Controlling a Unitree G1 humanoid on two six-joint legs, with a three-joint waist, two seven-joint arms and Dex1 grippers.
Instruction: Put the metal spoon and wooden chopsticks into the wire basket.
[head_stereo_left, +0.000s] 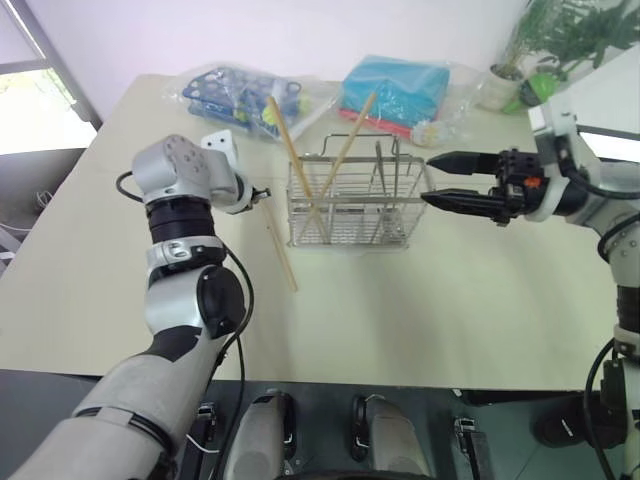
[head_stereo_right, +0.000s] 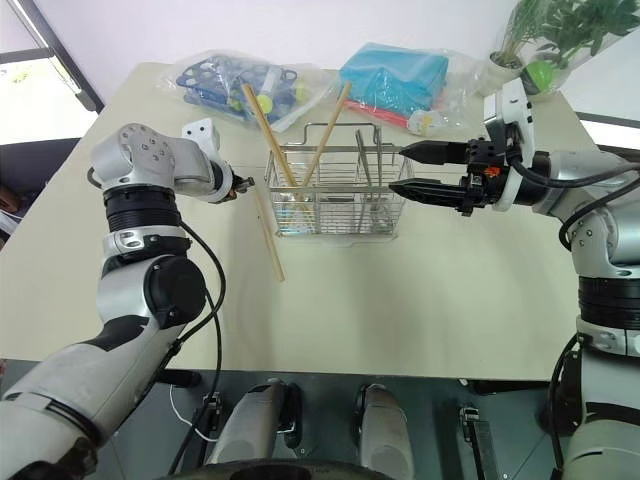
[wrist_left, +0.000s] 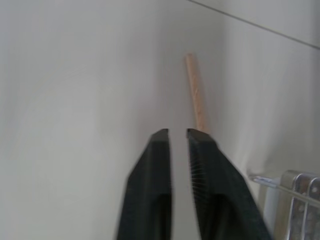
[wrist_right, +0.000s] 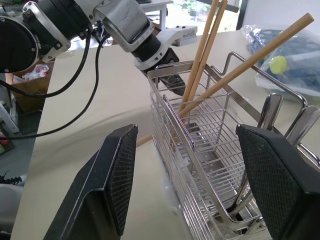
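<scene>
The lying chopstick (wrist_left: 201, 120) is outside the narrow gap between my left gripper's fingers, on the wire basket's side. Next, I open the fingers wide, move over and straddle the chopstick (head_stereo_left: 271, 222).
The wire basket (head_stereo_left: 350, 205) stands mid-table with wooden chopsticks (head_stereo_left: 297, 165) leaning tilted in its left part. A metal spoon (wrist_right: 269, 112) stands handle-up in its right part, next to another metal handle. One more chopstick (head_stereo_left: 282, 255) lies flat on the table just left of the basket. My left gripper (wrist_left: 177, 132) hovers over that lying chopstick's far end, its fingers a narrow gap apart with nothing between them. My right gripper (head_stereo_left: 428, 180) is held level at the basket's right side, partly open and empty.
A clear bag of blue items (head_stereo_left: 240, 92) and a teal plastic-wrapped pack (head_stereo_left: 395, 85) lie behind the basket. A potted plant (head_stereo_left: 560, 40) stands at the back right corner. Bare table (head_stereo_left: 400, 320) stretches in front of the basket.
</scene>
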